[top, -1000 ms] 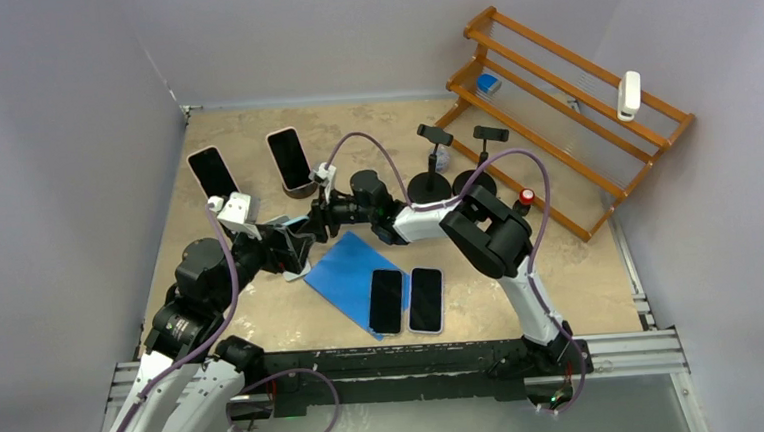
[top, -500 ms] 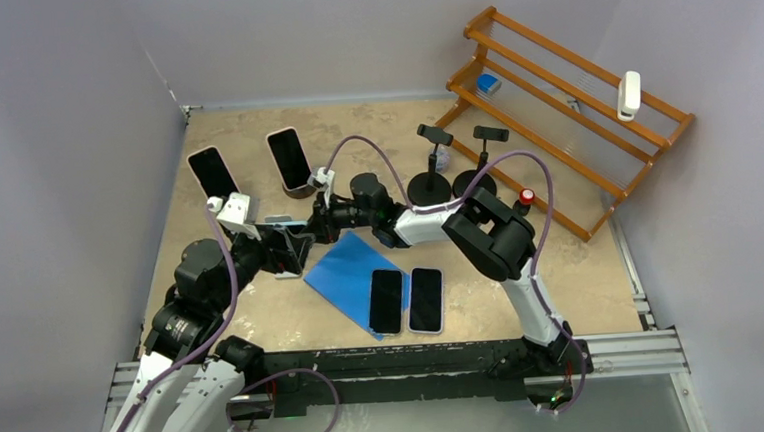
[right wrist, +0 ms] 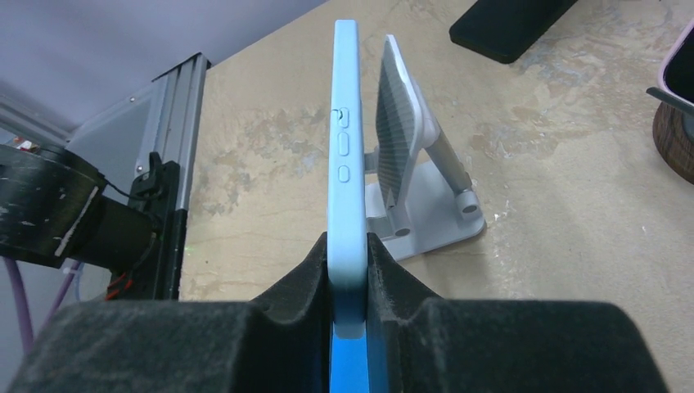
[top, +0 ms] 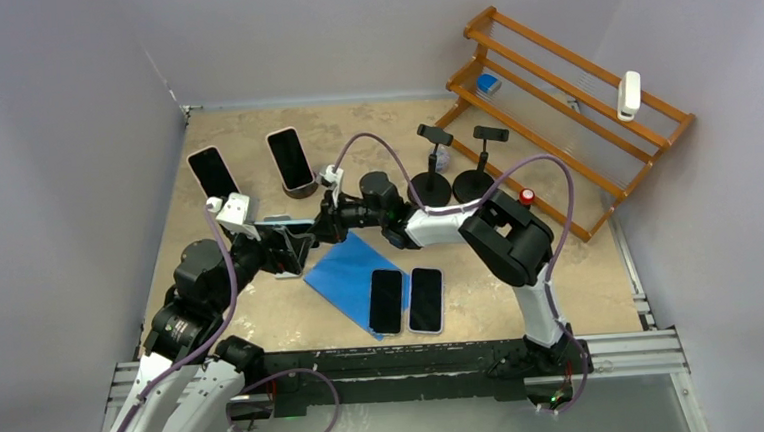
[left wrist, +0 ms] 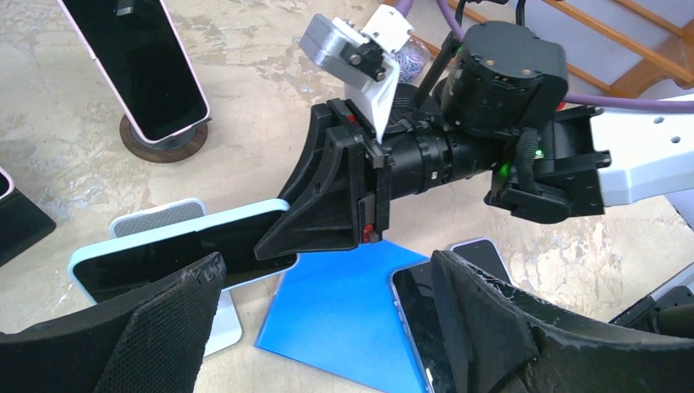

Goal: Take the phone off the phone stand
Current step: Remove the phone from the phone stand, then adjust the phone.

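Next, I pull the phone clear with my right gripper before I take the phone's loose end (right wrist: 346, 49) with my left gripper, because that loose end hangs close to the stand's ribbed plate (right wrist: 394, 123).
The phone (right wrist: 345, 155) has a light blue case and a dark screen. My right gripper (right wrist: 349, 278) is shut on its near end, holding it on edge. In the right wrist view the grey phone stand (right wrist: 407, 155) is just to the phone's right, with a narrow gap between its ribbed plate and the phone. In the left wrist view the phone (left wrist: 164, 254) lies level in front of the stand (left wrist: 155, 219), with the right gripper (left wrist: 282, 246) clamped on its end. My left gripper (left wrist: 327, 327) hangs open just above, one finger on each side. From above, both grippers meet near the phone (top: 283, 223).
Two more phones (top: 212, 171) (top: 290, 158) lean on stands at the back left. A blue mat (top: 341, 264) beside the grippers carries two flat phones (top: 386, 301) (top: 426, 299). Two empty black stands (top: 428, 185) (top: 474, 182) and a wooden rack (top: 571, 94) are at the back right.
My right gripper has closed on the phone's end, and the right arm's elbow has swung slightly to the right. The left gripper has stayed open in place.
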`<state>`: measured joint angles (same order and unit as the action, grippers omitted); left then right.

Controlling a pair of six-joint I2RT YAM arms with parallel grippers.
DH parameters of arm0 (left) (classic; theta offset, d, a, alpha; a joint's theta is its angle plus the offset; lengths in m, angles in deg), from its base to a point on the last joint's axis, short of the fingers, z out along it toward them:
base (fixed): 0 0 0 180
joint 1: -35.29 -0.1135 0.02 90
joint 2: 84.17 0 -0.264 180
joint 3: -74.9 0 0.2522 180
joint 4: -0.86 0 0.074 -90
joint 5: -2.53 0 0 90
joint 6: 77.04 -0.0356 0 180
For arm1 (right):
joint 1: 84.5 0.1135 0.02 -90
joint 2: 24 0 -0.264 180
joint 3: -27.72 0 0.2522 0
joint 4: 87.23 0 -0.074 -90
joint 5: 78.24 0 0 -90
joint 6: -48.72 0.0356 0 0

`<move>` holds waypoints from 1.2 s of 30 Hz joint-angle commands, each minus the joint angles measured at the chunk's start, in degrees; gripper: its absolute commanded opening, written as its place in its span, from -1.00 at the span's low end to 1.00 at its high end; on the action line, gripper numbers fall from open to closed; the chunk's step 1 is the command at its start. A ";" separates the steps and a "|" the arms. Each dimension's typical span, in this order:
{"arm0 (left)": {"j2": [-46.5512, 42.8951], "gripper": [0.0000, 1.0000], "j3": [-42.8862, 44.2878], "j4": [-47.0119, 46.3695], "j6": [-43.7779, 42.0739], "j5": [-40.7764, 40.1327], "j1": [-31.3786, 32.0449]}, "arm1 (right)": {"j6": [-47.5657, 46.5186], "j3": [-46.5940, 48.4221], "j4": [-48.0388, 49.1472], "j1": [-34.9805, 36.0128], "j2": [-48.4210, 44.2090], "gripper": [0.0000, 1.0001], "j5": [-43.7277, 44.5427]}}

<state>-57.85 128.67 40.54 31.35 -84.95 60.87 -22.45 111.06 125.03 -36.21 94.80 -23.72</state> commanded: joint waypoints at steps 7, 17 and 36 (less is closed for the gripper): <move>-1.56 0.85 0.77 -1.46 0.14 -2.42 0.17 | -0.56 -3.96 2.79 -0.31 -14.30 -1.00 1.36; -7.89 0.82 -0.42 -4.25 0.57 -5.84 0.08 | 2.13 -13.39 -4.52 -0.33 -29.38 -1.00 9.93; -6.12 0.96 -0.20 -8.75 24.84 3.72 0.08 | 24.51 -33.59 -5.03 -0.39 -63.28 -1.00 27.18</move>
<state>-68.93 127.71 35.07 46.68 -88.29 60.87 -5.84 79.46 112.03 -36.53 37.16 -0.38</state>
